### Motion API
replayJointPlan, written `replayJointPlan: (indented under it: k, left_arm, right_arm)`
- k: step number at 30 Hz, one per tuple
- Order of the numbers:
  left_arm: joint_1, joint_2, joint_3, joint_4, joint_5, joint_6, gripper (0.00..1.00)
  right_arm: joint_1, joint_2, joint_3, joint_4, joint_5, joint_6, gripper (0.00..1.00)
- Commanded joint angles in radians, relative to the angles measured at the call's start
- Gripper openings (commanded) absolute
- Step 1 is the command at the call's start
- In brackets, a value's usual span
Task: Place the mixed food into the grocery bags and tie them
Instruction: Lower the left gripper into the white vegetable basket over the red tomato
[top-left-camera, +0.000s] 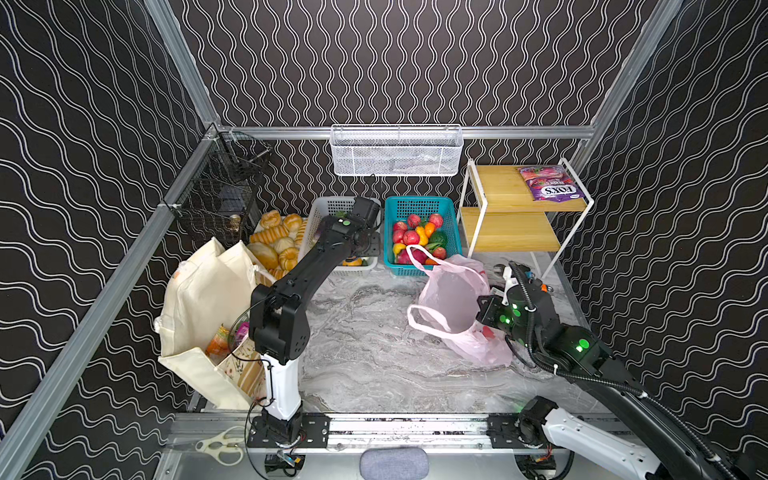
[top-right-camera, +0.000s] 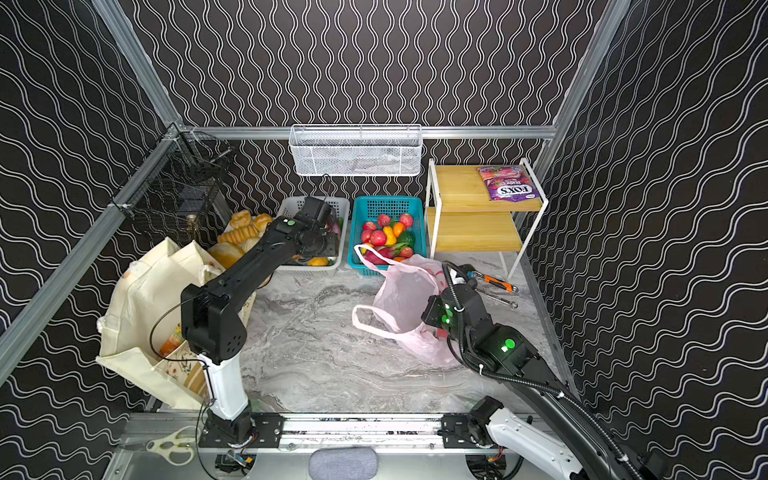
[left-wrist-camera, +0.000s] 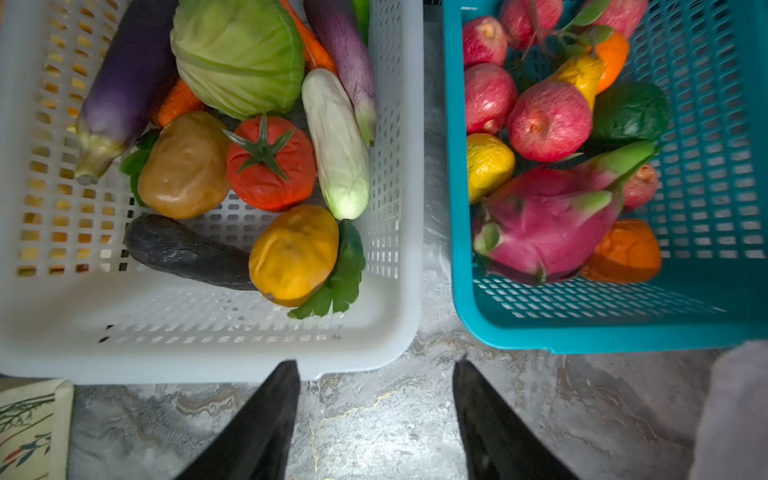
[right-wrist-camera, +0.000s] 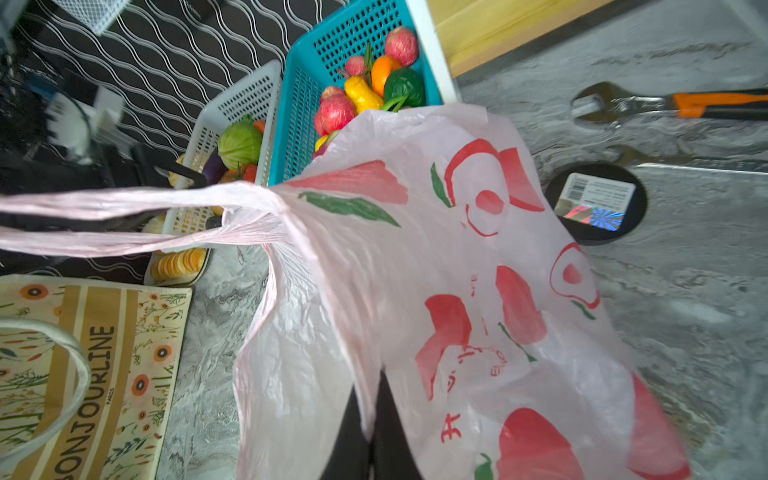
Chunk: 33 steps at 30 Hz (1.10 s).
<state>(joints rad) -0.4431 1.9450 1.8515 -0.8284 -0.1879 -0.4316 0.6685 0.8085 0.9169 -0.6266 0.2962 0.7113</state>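
Note:
The pink bag's opening is away from the white basket, so my left gripper should pull the basket nearer and my right gripper should bring the bag toward it.
The mixed food lies in a white basket: green cabbage, red tomato, brown potato and a round orange vegetable. My left gripper hangs open and empty above the basket's near rim. A purple FOX'S pouch rests on the shelf top. Of the grocery bags, the cream canvas tote stands at the left with an orange packet inside. The pink plastic bag lies at the right, and my right gripper is shut on its rim, holding its mouth open.
A teal basket of fruit stands beside the white one, bread rolls to its left. The wooden shelf is at the back right, with wrenches and a black disc in front. Scissors lie at the front rail.

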Motion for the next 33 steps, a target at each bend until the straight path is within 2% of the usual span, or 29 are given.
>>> replayJointPlan:
  k: [1, 4, 7, 12, 22, 30, 33]
  left_arm:
    - [0.006, 0.036, -0.01, 0.011, -0.072, 0.029, 0.64]
    - [0.029, 0.087, -0.025, 0.016, -0.113, 0.063, 0.64]
    - [0.065, 0.14, -0.023, 0.034, -0.076, 0.08, 0.64]
    - [0.074, 0.185, -0.002, -0.002, -0.03, 0.093, 0.61]
    - [0.035, -0.046, -0.3, 0.082, 0.123, -0.049, 0.6]
    - [-0.056, -0.128, -0.427, 0.087, 0.17, -0.119, 0.59]
    - [-0.115, -0.161, -0.444, 0.046, 0.148, -0.137, 0.59]
  right_arm:
    - [0.0, -0.034, 0.015, -0.025, 0.068, -0.003, 0.0]
    - [0.0, -0.046, 0.04, -0.021, 0.087, -0.029, 0.0]
    - [0.0, -0.036, 0.069, -0.012, 0.098, -0.056, 0.0]
    - [-0.001, -0.007, 0.109, -0.013, 0.104, -0.056, 0.0]
    - [-0.004, 0.048, 0.088, 0.01, 0.106, 0.013, 0.0]
    - [-0.007, 0.088, 0.088, 0.052, 0.064, 0.007, 0.0]
    - [-0.009, 0.084, 0.057, 0.056, 0.064, 0.009, 0.0]
